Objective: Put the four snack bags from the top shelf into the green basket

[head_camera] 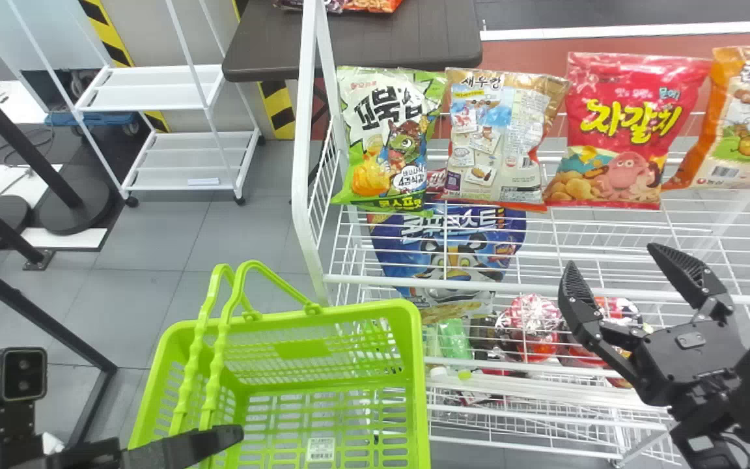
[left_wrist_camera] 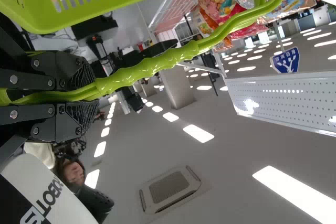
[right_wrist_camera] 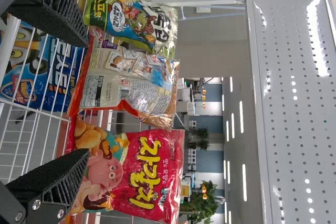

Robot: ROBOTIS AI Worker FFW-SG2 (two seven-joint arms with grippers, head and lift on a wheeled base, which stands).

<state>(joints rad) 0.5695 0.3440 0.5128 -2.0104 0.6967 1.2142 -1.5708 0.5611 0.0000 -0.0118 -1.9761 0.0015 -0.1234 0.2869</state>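
Observation:
I see the green snack bag standing upright with a puffed front (head_camera: 390,148), so its top (head_camera: 384,87) should stay up when I grip the bag's lower half and carry it.
On the top shelf stand a green snack bag (head_camera: 388,137), a beige-and-orange bag (head_camera: 499,137), a red bag (head_camera: 629,130) and an orange bag (head_camera: 749,120), side by side. The right gripper (head_camera: 616,260) is open in front of the shelf, below the red bag; in its wrist view the gripper (right_wrist_camera: 79,98) faces the beige bag (right_wrist_camera: 131,80) and red bag (right_wrist_camera: 131,171) with nothing between its fingers. The green basket (head_camera: 414,365) stands front left. My left gripper (head_camera: 219,440) is at its handles; in the left wrist view the gripper (left_wrist_camera: 86,94) is shut on a handle (left_wrist_camera: 152,66).
A white wire rack (head_camera: 323,280) holds the shelf, its front rail running between the right gripper and the bags. A blue bag (head_camera: 446,247) and other packages are on lower levels. A dark table (head_camera: 362,45) and a white cart (head_camera: 147,91) stand behind.

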